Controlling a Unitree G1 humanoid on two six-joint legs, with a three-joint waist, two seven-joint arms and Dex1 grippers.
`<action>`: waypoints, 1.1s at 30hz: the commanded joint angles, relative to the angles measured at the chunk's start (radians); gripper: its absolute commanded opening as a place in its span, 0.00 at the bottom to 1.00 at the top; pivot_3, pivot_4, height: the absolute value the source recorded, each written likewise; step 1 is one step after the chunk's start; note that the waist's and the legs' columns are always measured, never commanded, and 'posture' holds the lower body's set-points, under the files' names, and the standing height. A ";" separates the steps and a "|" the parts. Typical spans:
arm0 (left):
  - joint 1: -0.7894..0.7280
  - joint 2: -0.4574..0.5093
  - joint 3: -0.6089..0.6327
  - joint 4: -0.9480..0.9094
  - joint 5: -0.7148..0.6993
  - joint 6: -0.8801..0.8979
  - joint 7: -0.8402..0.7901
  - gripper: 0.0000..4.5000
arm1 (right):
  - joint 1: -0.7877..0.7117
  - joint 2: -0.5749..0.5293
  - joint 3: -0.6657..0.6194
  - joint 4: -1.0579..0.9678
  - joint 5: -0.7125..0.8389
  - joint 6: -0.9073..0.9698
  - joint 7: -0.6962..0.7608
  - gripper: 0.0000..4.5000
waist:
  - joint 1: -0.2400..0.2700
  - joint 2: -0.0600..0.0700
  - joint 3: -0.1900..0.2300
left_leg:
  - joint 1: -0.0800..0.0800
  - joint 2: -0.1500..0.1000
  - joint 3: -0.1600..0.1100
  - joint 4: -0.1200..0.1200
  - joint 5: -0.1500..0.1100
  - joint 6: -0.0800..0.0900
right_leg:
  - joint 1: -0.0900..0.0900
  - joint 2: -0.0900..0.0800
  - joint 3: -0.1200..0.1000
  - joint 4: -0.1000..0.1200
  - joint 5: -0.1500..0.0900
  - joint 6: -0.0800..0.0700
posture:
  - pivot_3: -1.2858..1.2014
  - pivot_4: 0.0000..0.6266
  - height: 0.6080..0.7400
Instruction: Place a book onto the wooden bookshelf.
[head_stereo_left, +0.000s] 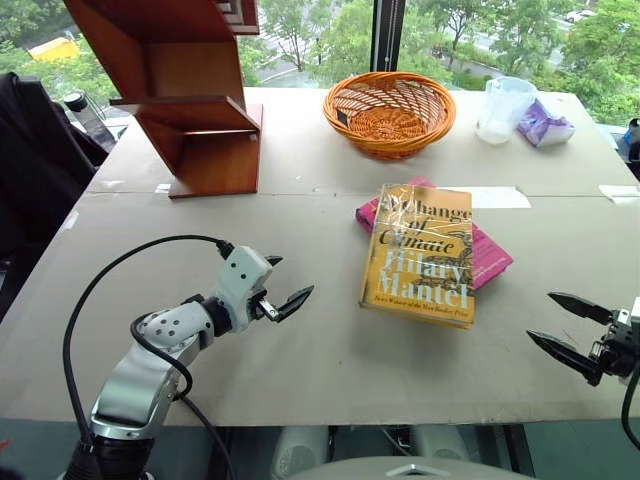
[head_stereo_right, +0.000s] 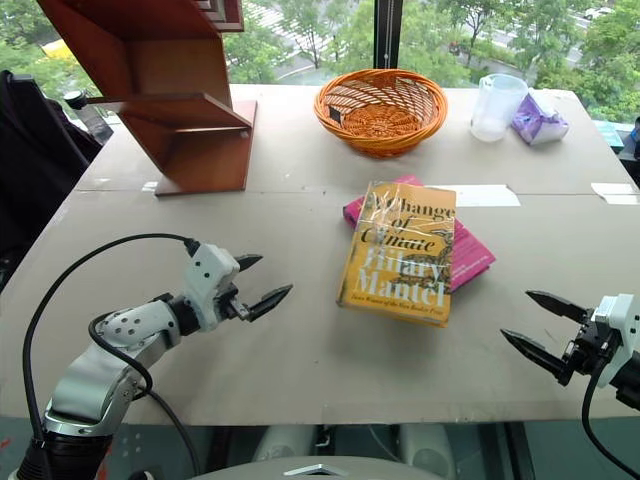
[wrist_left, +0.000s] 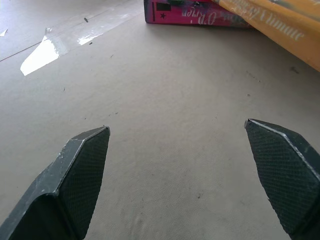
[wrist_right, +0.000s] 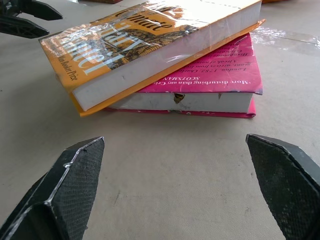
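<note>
Shiny clear wrap (head_stereo_left: 402, 202) covers the yellow book (head_stereo_left: 418, 258), so the yellow book will stay shut and stiff when I lift it by one edge.
The yellow book (head_stereo_left: 420, 255) lies flat mid-table, its far end resting on a pink book (head_stereo_left: 492, 258), so it tilts slightly. The reddish-brown wooden bookshelf (head_stereo_left: 195, 100) stands at the far left of the table. My left gripper (head_stereo_left: 292, 276) is open, hovering low over the table to the left of the book and pointing toward it. My right gripper (head_stereo_left: 540, 317) is open at the near right, aimed at the books. In the right wrist view the yellow book (wrist_right: 150, 40) sits across the pink book (wrist_right: 215, 80), ahead of the open fingers (wrist_right: 75, 175).
An orange wicker basket (head_stereo_left: 390, 110) stands at the back centre. A clear plastic jug (head_stereo_left: 505, 108) and a purple packet (head_stereo_left: 545, 125) sit at the back right. Tape strips (head_stereo_left: 490, 197) lie on the beige table (head_stereo_left: 300, 350). A black chair (head_stereo_left: 30, 170) is off the left edge.
</note>
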 joint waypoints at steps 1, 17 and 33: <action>0.047 -0.045 0.010 -0.091 -0.028 -0.007 0.024 0.99 | -0.032 -0.005 0.001 0.015 -0.005 -0.003 0.014 1.00 | -0.002 0.000 0.000 | 0.000 0.000 0.000 0.000 0.000 0.000 | 0.000 0.000 0.000 0.000 0.000 0.000 | 0.52 0.24 1.00; 0.127 -0.062 -0.004 -0.098 -0.048 -0.035 -0.057 0.99 | -0.067 -0.012 -0.007 0.040 -0.042 -0.008 0.008 1.00 | -0.002 0.001 0.000 | 0.000 0.000 0.001 0.000 0.000 0.001 | 0.000 0.002 0.000 -0.002 0.000 0.000 | 0.52 0.24 1.00; -0.218 -0.265 0.048 0.093 -0.506 0.397 0.028 0.99 | -0.011 0.014 -0.027 -0.100 0.038 0.043 -0.011 1.00 | 0.000 0.001 -0.001 | 0.000 0.000 -0.002 0.003 0.000 0.001 | 0.001 0.003 -0.002 0.002 0.000 0.002 | 0.52 0.24 1.00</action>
